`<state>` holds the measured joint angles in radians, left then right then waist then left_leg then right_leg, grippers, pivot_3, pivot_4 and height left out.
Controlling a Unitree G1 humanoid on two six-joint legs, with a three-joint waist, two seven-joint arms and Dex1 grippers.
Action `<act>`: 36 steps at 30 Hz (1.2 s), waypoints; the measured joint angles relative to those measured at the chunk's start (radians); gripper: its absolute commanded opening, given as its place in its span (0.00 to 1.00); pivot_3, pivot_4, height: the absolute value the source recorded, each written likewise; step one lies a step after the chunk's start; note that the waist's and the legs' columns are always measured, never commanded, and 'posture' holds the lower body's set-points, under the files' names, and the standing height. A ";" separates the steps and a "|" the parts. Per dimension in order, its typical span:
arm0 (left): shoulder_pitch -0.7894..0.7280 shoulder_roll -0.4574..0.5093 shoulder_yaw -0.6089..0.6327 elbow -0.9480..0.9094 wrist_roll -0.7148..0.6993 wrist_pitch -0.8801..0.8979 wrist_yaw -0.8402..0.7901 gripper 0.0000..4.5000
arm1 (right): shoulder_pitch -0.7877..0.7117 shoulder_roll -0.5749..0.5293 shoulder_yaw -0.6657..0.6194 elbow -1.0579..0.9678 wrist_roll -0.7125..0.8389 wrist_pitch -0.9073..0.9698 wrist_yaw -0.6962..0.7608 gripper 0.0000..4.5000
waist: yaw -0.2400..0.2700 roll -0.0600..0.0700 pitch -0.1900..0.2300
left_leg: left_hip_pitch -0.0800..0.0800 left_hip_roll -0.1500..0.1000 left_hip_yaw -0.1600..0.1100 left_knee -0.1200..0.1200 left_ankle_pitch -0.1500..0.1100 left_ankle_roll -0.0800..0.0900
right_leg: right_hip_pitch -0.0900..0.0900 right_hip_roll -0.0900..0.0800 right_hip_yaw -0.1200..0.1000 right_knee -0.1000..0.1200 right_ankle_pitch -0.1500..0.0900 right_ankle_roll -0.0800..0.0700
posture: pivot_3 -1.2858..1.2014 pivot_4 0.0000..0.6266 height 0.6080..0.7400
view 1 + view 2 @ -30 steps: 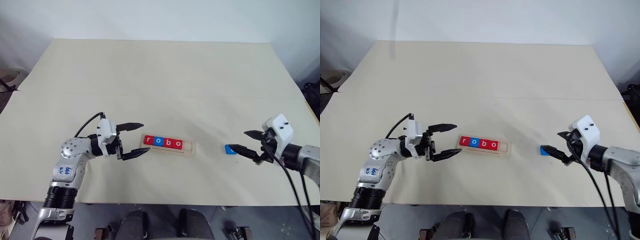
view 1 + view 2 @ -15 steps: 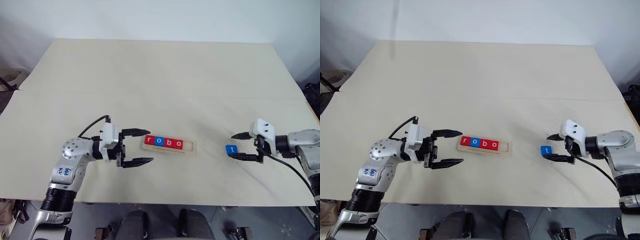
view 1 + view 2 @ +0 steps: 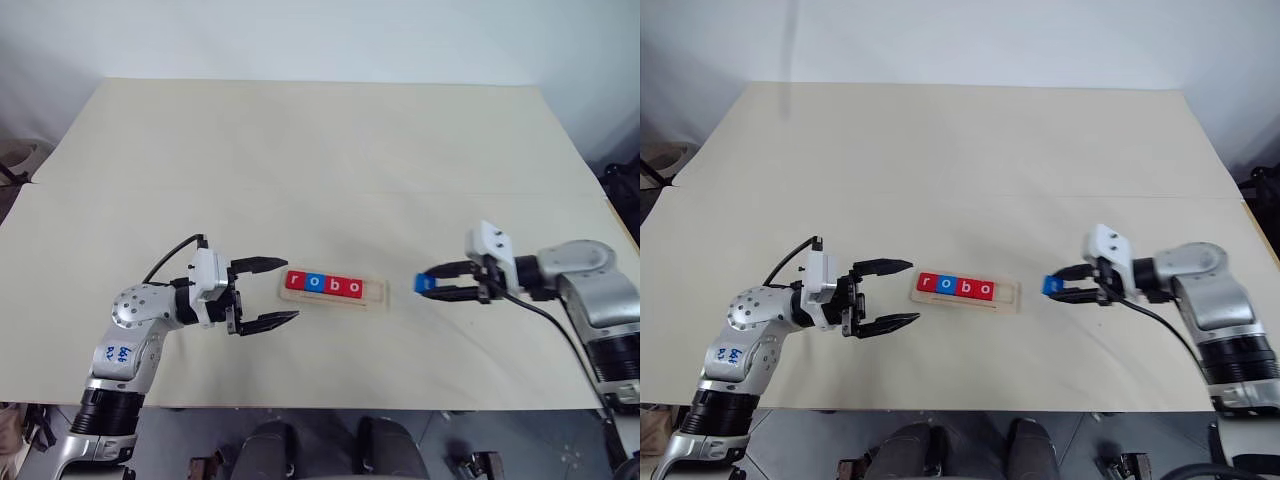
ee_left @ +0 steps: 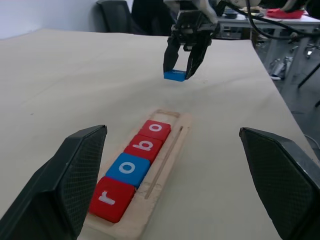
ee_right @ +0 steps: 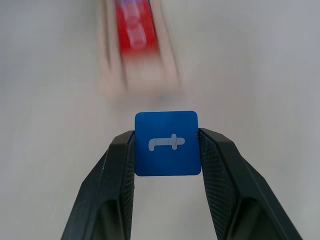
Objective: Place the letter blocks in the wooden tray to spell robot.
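Note:
The blue t block's sides [image 5: 168, 144] that meet the slot's sides are pinched by my right gripper, so I should let go of the block over the slot's end [image 3: 375, 292] and press with closed fingers.
The wooden tray [image 3: 378, 299] lies on the table's near middle. Its slot holds a red r [image 4: 111, 197], a blue o [image 4: 128, 169], a red b [image 4: 145, 146] and a red o [image 4: 157, 129]. The slot's right end [image 3: 374, 291] is bare wood. My right gripper [image 3: 432, 283] is shut on the blue t block [image 5: 167, 143], held low just right of the tray's right end. The block is pinched by its two side edges, letter face showing. My left gripper [image 3: 292, 288] stands open at the tray's left end, with nothing between its fingers [image 4: 75, 170].
The table [image 3: 320, 160] is a wide pale board with a seam running across its middle. Its near edge runs a short way in front of both grippers. Chairs and desks stand beyond the far right side in the left wrist view.
My right gripper has shut on the blue t block and carried it left, from the table's right side to just beside the tray. The left gripper stays open by the tray.

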<state>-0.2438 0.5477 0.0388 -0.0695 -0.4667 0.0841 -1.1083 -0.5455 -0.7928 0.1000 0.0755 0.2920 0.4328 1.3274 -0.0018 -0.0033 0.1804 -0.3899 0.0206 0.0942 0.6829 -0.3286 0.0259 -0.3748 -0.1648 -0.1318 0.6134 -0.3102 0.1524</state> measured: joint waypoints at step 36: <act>0.037 0.003 0.017 -0.034 0.002 -0.016 0.070 1.00 | 0.019 0.030 0.044 -0.128 -0.003 0.113 -0.092 0.63 | 0.019 0.000 0.000 | -0.001 -0.005 0.000 0.000 0.000 0.000 | 0.000 0.000 -0.001 -0.001 0.000 0.001 | 0.52 0.24 1.00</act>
<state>-0.2067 0.5509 0.0558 -0.1033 -0.4647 0.0679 -1.0381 -0.5261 -0.7630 0.1436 -0.0526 0.2890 0.5460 1.2359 0.0176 -0.0035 0.1804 -0.3910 0.0159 0.0941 0.6827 -0.3288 0.0263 -0.3751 -0.1652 -0.1323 0.6123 -0.3099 0.1530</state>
